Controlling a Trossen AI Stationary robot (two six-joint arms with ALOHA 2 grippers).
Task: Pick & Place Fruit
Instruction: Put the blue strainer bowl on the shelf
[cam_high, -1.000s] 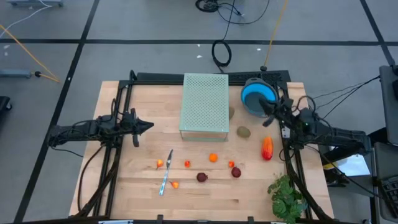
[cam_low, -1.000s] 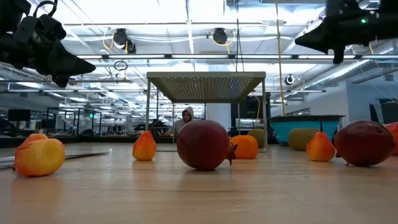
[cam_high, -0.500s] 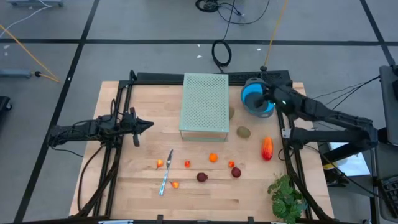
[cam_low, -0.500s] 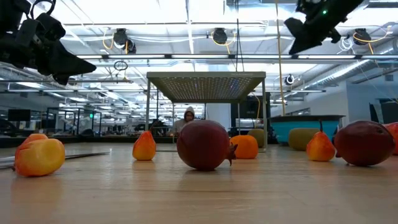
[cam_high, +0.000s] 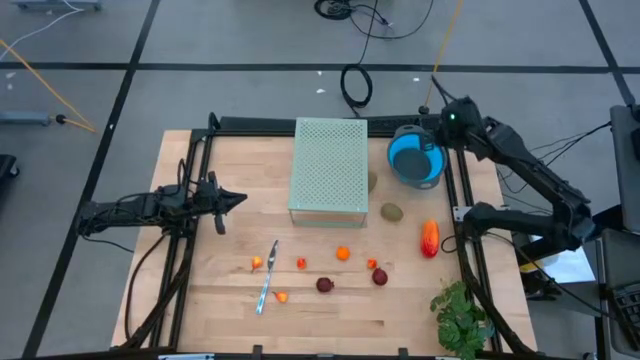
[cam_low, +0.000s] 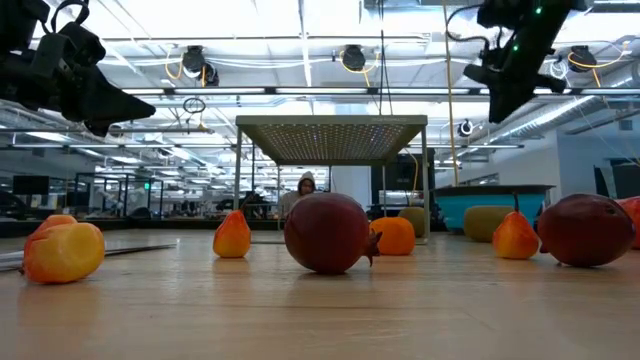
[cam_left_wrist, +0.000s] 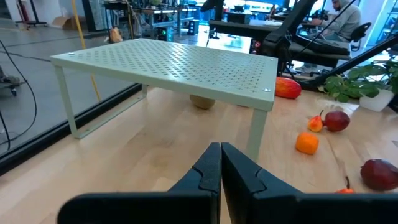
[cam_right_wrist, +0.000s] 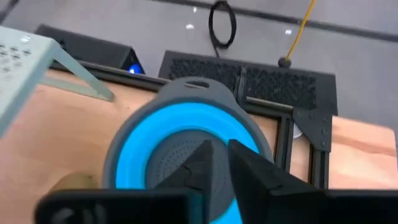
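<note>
My right gripper keeps going down, because the blue bowl's rim (cam_right_wrist: 261, 138) by the black bar is clear of fruit, until its fingers are on both sides of that rim and close.
The fruit lies spread on the wooden table (cam_high: 230, 320). There are small orange and red pieces (cam_high: 343, 253), dark maroon balls (cam_high: 325, 285), an olive-brown oval (cam_high: 392, 211) and a red-orange oblong (cam_high: 430, 238). My right gripper (cam_right_wrist: 219, 152) hangs high over the blue bowl (cam_right_wrist: 180, 146) at the far right, tipped down toward it. A narrow gap shows between its fingers, with nothing in it. My left gripper (cam_left_wrist: 221, 155) is shut and empty, level above the table's left side, and faces the pale green rack (cam_left_wrist: 180, 62).
The perforated rack (cam_high: 328, 168) stands at the table's far middle with another olive piece (cam_high: 371, 182) by its right legs. A slim silver knife (cam_high: 267, 278) lies among the front fruit. A green leafy plant (cam_high: 460, 315) sits at the near right corner.
My right gripper has swung up and toward the table's far right corner. It has tipped from nearly level to slanting down, and it now hangs over the blue bowl. No fruit has moved.
</note>
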